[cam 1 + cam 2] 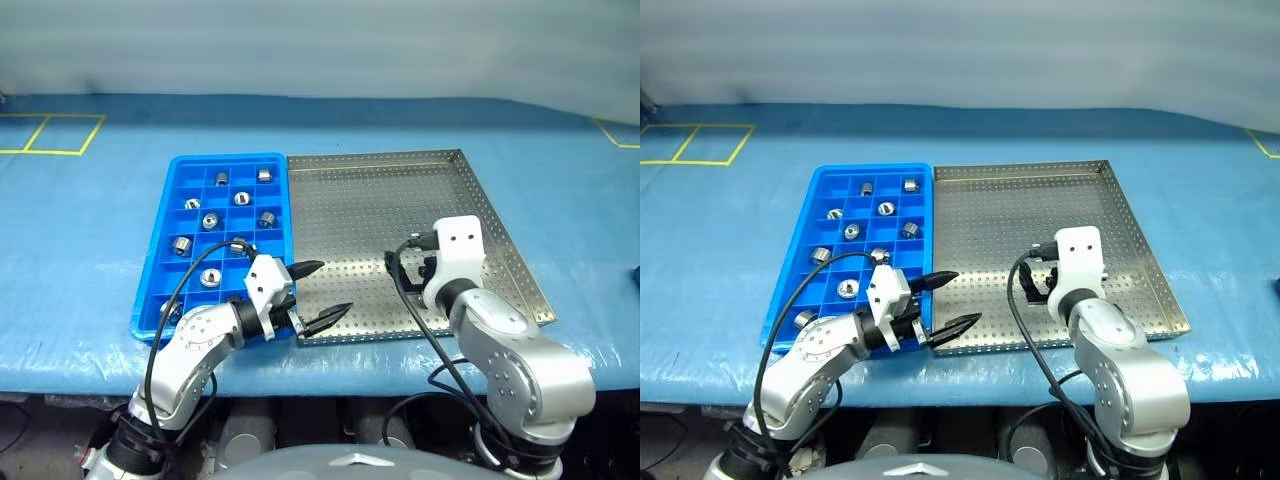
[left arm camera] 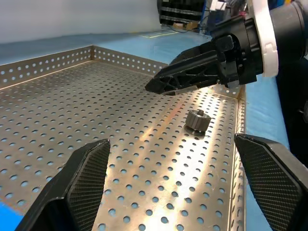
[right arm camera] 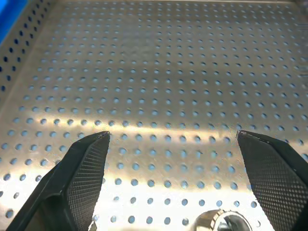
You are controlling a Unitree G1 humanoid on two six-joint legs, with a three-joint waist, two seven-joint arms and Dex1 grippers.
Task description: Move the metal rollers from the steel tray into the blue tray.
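Observation:
My right gripper should keep bringing its open fingers down until they are on either side of the metal roller point(image 3: 223, 221), which stands upright point(image 2: 198, 121) and clear of the steel tray's edge.
The steel tray point(image 1: 400, 190) lies to the right of the blue tray point(image 1: 165, 270), their long sides touching. Several metal rollers point(image 1: 209, 221) sit in separate compartments of the blue tray. One roller point(image 2: 198, 120) stands on the steel tray's perforated floor near its front rim. My right gripper point(image 3: 172, 135) hangs open just above the floor, and that roller point(image 3: 219, 222) lies close in front of it, between the lines of its fingers. My left gripper point(image 1: 335, 286) is open and empty over the steel tray's near left corner, pointing across at the roller.
Both trays rest on a blue table cover point(image 1: 90, 250) whose front edge runs just under my arms. Yellow tape lines point(image 1: 60, 135) mark the far left of the table. The far part of the steel tray's floor point(image 1: 380, 200) is bare.

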